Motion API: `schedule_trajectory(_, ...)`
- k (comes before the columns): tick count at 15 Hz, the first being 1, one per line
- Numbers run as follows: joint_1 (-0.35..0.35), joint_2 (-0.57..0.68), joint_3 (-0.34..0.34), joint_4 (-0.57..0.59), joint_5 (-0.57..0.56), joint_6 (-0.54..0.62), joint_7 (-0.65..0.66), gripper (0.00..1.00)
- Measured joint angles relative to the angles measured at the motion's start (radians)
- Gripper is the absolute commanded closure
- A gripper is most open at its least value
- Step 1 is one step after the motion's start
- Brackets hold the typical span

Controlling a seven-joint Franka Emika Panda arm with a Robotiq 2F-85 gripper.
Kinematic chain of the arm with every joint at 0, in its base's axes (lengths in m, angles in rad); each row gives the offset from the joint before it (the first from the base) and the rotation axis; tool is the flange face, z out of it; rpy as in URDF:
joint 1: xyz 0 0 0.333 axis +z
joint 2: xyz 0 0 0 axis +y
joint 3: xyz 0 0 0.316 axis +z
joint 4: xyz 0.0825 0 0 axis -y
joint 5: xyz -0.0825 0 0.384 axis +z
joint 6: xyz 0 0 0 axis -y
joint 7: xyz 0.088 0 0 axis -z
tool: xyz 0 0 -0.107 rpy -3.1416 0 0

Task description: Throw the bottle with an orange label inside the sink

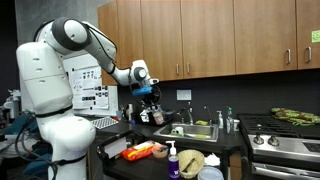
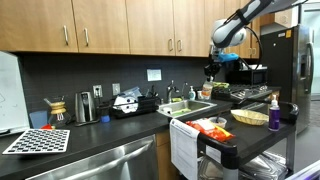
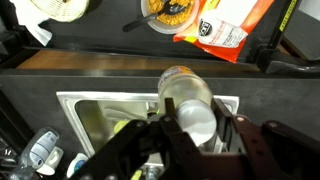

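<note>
I should first pull the bottle back over the lower black table (image 3: 105,42), because the bottle is above the sink's near edge (image 3: 110,95) and has little run-up for a throw.
My gripper (image 3: 195,125) is shut on the bottle with an orange label (image 3: 188,92), a clear plastic bottle seen end-on between the fingers in the wrist view. In both exterior views the gripper (image 1: 150,100) (image 2: 212,70) holds the bottle (image 1: 156,115) (image 2: 208,88) in the air, its orange band visible. The stainless-steel sink (image 3: 95,112) lies below and partly behind the bottle in the wrist view. The sink (image 1: 192,131) (image 2: 190,108) is sunk in the dark countertop, with the bottle above its near edge.
A flat orange-red packet (image 1: 140,151) (image 2: 212,128) (image 3: 225,25), a purple pump bottle (image 1: 172,160) (image 2: 274,112) and a woven bowl (image 1: 190,160) (image 2: 250,117) sit on the lower black table. A curved faucet (image 1: 188,112) and dish items stand around the sink. A stove (image 1: 285,142) is beside it.
</note>
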Motion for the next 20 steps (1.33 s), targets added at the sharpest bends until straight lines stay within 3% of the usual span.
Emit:
schedule_trajectory(4, 0.000, 0.034, 0.000, 0.003, -0.002, 0.057, 0.000, 0.86)
schedule_trajectory(8, 0.000, 0.048, 0.000, 0.004, 0.014, -0.016, -0.015, 0.86)
schedule_trajectory(14, 0.004, 0.056, 0.001, 0.063, 0.059, -0.338, -0.060, 0.86)
schedule_trajectory(20, 0.018, 0.171, 0.020, 0.271, 0.063, -0.730, -0.063, 0.86)
